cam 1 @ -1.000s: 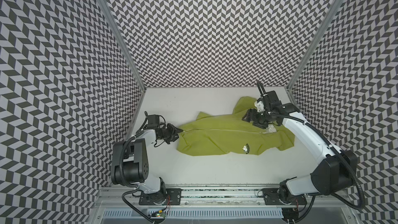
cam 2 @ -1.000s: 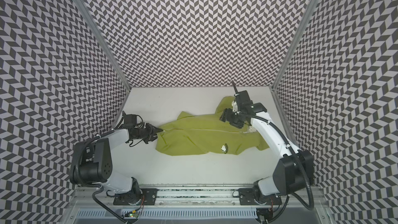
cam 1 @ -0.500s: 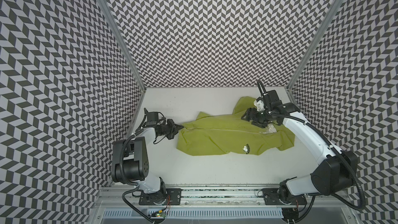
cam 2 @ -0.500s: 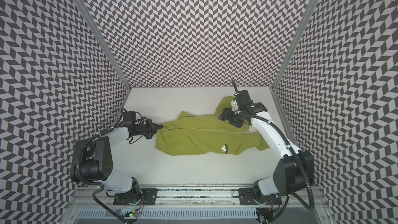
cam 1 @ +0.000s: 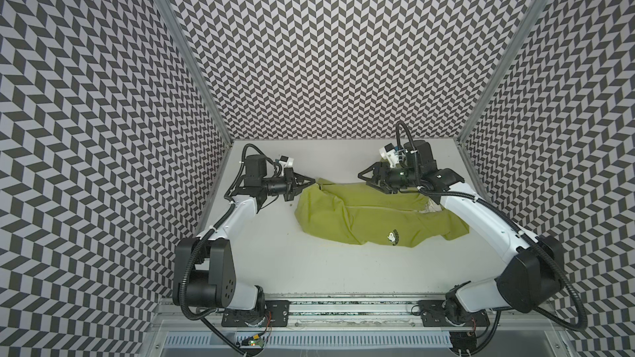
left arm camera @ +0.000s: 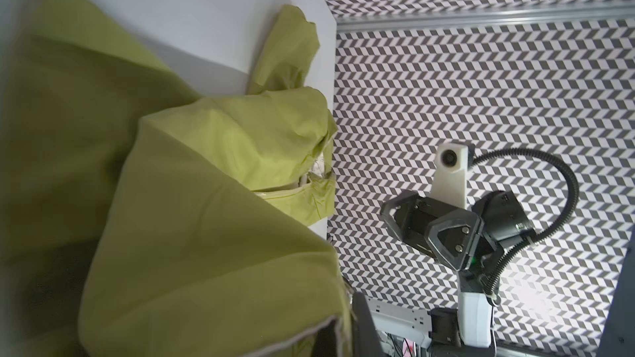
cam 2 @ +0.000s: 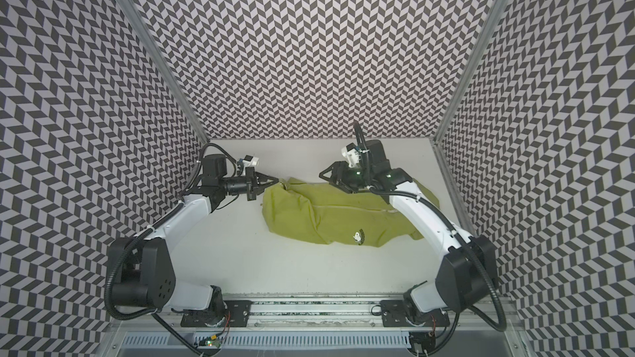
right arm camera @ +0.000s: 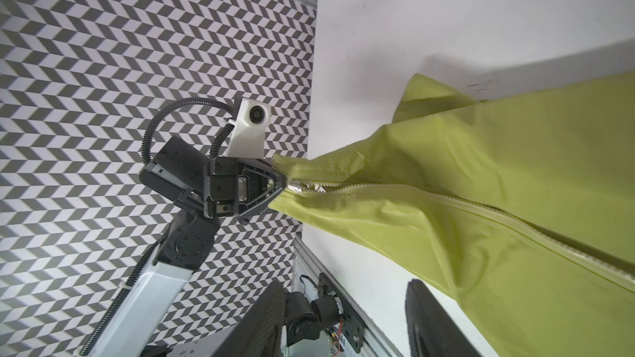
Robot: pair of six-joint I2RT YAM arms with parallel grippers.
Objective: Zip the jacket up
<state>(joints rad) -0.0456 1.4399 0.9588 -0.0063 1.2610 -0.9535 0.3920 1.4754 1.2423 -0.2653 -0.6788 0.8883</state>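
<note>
My left gripper is holding the jacket's end [cam 1: 321, 184] tight where the zipper begins. Next, my right gripper moves in next to it and takes hold of the zipper's start [right arm camera: 320, 189].
The lime-green jacket [cam 1: 371, 216] [cam 2: 330, 214] lies crumpled across the table, its small cartoon emblem [cam 1: 392, 236] facing the front. My left gripper [cam 1: 311, 188] [cam 2: 275, 180] is shut on the jacket's left end, right where the pale zipper [right arm camera: 464, 207] begins, and holds that end raised, the fabric slack and folded. In the left wrist view green fabric [left arm camera: 192, 235] fills the space beside the left gripper [left arm camera: 347, 334]. My right gripper [cam 1: 362, 176] [cam 2: 323, 175] hovers open over the jacket's back edge. Nothing sits between the jaws of the right gripper [right arm camera: 347, 324].
The white table [cam 1: 275, 262] is boxed in by chevron-patterned walls [cam 1: 326, 63] at the back and both sides. A metal rail [cam 1: 343, 307] carrying both arm bases runs along the front edge.
The left gripper closed on the jacket's left end and drew it up and toward the back. The right gripper left the collar area and moved left, its jaws narrowing.
</note>
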